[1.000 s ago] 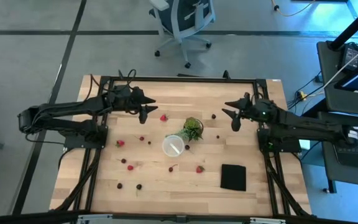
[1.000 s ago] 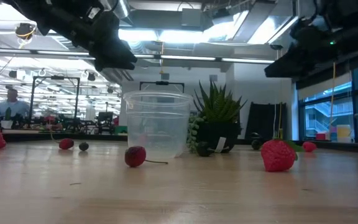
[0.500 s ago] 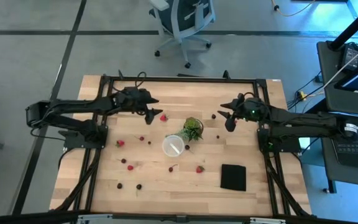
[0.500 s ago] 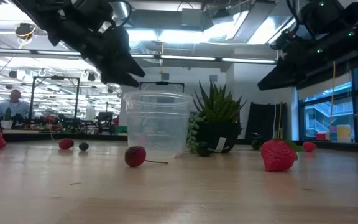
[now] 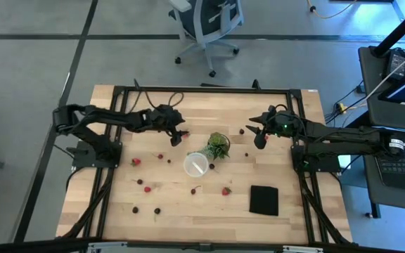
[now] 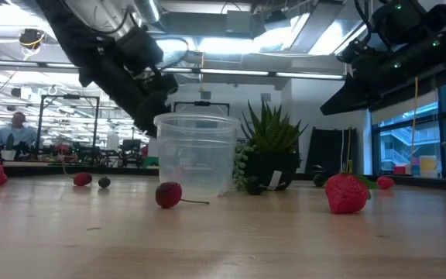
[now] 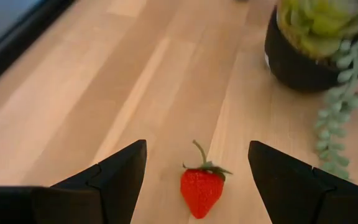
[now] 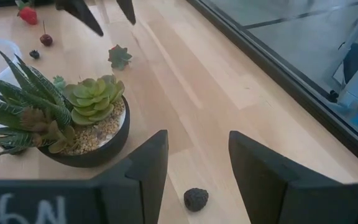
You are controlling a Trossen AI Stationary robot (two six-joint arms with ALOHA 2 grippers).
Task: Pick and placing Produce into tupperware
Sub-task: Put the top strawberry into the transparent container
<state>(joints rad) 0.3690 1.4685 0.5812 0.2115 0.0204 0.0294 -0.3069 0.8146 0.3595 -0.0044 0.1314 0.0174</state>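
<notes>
My left gripper's open fingers face the sides of the strawberry (image 7: 202, 185), clear of the succulent, so I should keep lowering until they straddle its red body (image 7: 201, 194), then close.
A small red strawberry (image 7: 201, 190) lies on the wooden table (image 5: 287, 112) between the open fingers of my left gripper (image 7: 197, 148), which touches nothing; in the high view the gripper (image 5: 179, 135) is just left of the strawberry (image 5: 185, 133). My right gripper (image 8: 197, 134) is open and empty over a dark round berry (image 8: 196, 199), right of the potted plant (image 5: 218, 145). The round translucent tupperware (image 5: 195, 165) stands upright on its base mid-table and also shows in the low view (image 6: 196, 155). Several more red and dark berries lie scattered on the table.
A potted green succulent (image 8: 86, 124) stands between the two grippers, close to the tupperware. A flat black square (image 5: 264, 199) lies at the near right. A stemmed cherry (image 6: 169, 194) and a strawberry (image 6: 347, 194) lie in front of the tupperware. A black frame edges the table.
My left gripper has reached toward the table's right and gone down toward the strawberry by the plant. My right gripper has shifted a little toward the table's left, toward the dark berry. No berry has moved.
</notes>
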